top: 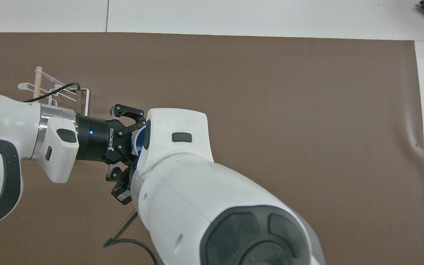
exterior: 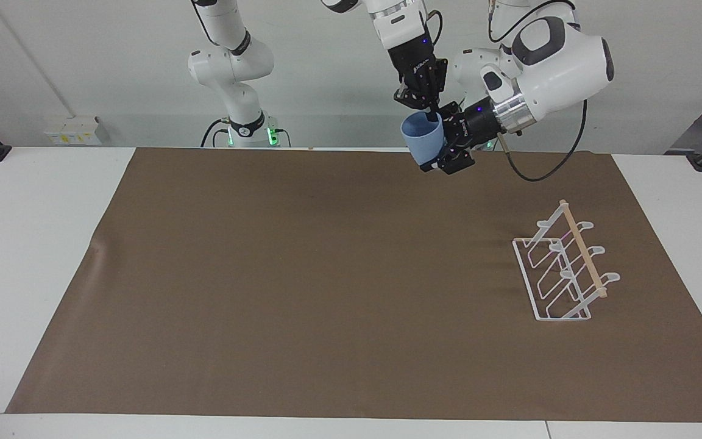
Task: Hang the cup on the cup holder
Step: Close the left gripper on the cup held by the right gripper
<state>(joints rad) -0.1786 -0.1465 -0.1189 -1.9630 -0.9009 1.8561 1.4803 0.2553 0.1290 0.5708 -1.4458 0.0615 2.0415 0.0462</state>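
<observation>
The cup holder point(exterior: 566, 272) is on my left gripper's side, so this gripper should close on the cup's body point(exterior: 422, 142) before my right gripper opens and leaves the cup's rim.
The light-blue cup point(exterior: 423, 140) hangs in the air over the edge of the brown mat nearest the robots. My right gripper point(exterior: 429, 114) comes down from above and is shut on the cup's rim. My left gripper point(exterior: 443, 160) comes in sideways and is open, its fingers on either side of the cup's lower body. In the overhead view only a sliver of the cup point(top: 137, 141) shows between the left gripper point(top: 134, 156) and the right arm, which hides the right gripper. The white wire cup holder point(exterior: 564, 268) stands on the mat toward the left arm's end; it also shows in the overhead view point(top: 55, 90).
The brown mat point(exterior: 302, 286) covers most of the white table. A black cable point(exterior: 546, 174) hangs from the left arm's wrist over the mat.
</observation>
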